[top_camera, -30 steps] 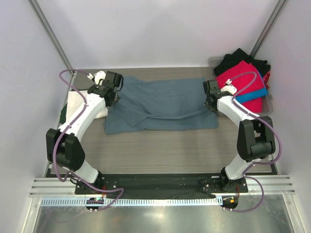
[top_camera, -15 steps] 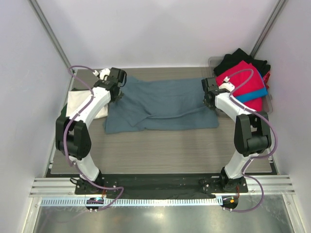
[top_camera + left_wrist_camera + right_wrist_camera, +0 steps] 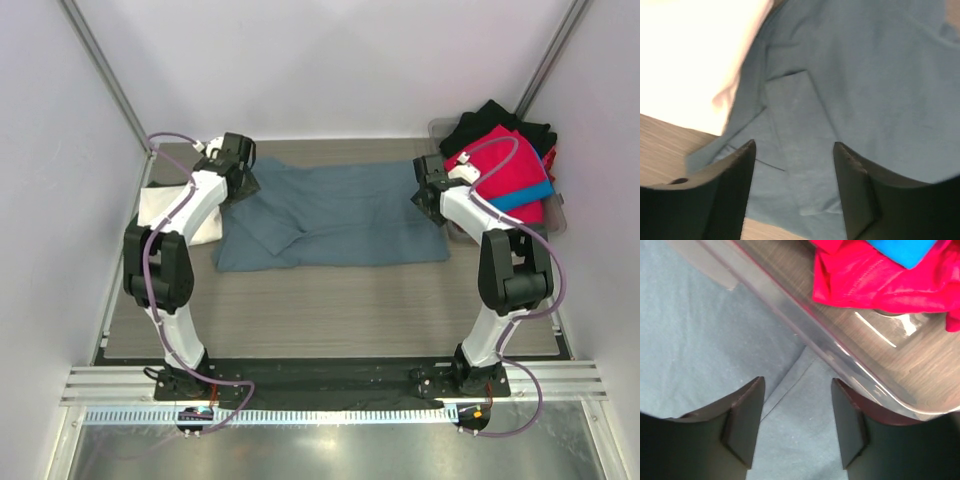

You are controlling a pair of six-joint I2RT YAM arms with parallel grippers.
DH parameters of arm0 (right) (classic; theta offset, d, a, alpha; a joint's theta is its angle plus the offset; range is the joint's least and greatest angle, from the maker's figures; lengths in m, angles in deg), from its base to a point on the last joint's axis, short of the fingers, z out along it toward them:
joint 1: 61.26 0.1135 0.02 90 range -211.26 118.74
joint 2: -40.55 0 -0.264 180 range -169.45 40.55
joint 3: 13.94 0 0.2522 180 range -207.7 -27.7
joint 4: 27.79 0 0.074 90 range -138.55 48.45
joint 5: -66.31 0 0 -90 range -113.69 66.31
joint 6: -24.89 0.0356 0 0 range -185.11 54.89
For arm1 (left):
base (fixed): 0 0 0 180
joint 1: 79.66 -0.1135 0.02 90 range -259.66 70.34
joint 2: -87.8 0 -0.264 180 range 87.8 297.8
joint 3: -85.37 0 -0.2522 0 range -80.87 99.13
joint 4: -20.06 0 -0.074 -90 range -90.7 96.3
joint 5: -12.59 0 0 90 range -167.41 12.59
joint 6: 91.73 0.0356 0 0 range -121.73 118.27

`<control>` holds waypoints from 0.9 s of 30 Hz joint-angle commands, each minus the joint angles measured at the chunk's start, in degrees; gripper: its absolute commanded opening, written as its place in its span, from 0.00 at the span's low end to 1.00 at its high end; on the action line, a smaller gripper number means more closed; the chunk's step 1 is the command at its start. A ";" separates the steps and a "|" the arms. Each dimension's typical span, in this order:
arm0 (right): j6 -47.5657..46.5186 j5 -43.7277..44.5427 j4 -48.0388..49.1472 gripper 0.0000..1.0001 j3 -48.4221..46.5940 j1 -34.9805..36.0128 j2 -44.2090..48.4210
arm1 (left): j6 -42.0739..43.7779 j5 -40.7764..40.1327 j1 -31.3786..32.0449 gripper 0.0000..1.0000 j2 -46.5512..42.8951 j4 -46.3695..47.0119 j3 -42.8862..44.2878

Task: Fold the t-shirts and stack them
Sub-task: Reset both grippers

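I expect the whole blue-grey t-shirt (image 3: 345, 222) to slide toward me when I pull its front edge, because the back edge (image 3: 345, 168) lies loose on the wood.
A slate blue-grey t-shirt (image 3: 335, 215) lies folded lengthwise across the back of the table. My left gripper (image 3: 240, 182) hangs over its left end and stands open, with blue cloth (image 3: 805, 125) below the jaws and nothing between them. At the shirt's right end my right gripper (image 3: 428, 196) is also open above a folded edge (image 3: 795, 390). A cream-white t-shirt (image 3: 165, 212) lies folded at the far left, partly under the left arm; it shows bright in the left wrist view (image 3: 690, 55).
A clear plastic bin (image 3: 555, 215) at the back right holds red (image 3: 490, 160), black (image 3: 500, 120) and bright blue (image 3: 520, 195) shirts; its rim (image 3: 805, 335) runs close beside the right gripper. Bare wooden tabletop (image 3: 330, 310) spreads in front of the blue-grey shirt.
Both grippers have opened and let go of the blue-grey shirt's ends. Both arms carried the ends toward the back. The shirt's lower fold now lies flatter.
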 commanded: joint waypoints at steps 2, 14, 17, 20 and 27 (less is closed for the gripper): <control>-4.93 -0.73 1.59 0.63 -0.87 -0.68 5.87 | 0.88 4.26 -0.13 0.70 -6.95 5.28 -1.95; -2.75 -7.25 4.75 0.61 22.22 0.11 31.16 | -3.60 12.78 1.80 0.79 -32.67 12.57 -28.67; -2.48 -9.45 11.16 0.61 32.07 0.02 37.59 | -5.27 14.02 1.80 0.79 -40.06 15.64 -37.02; -0.99 -10.24 17.40 0.62 40.87 0.02 45.24 | -6.68 14.46 1.80 0.79 -46.83 19.42 -44.93; 4.63 -7.87 25.93 0.63 50.99 -0.24 47.38 | -9.93 13.50 1.89 0.89 -57.40 28.05 -59.70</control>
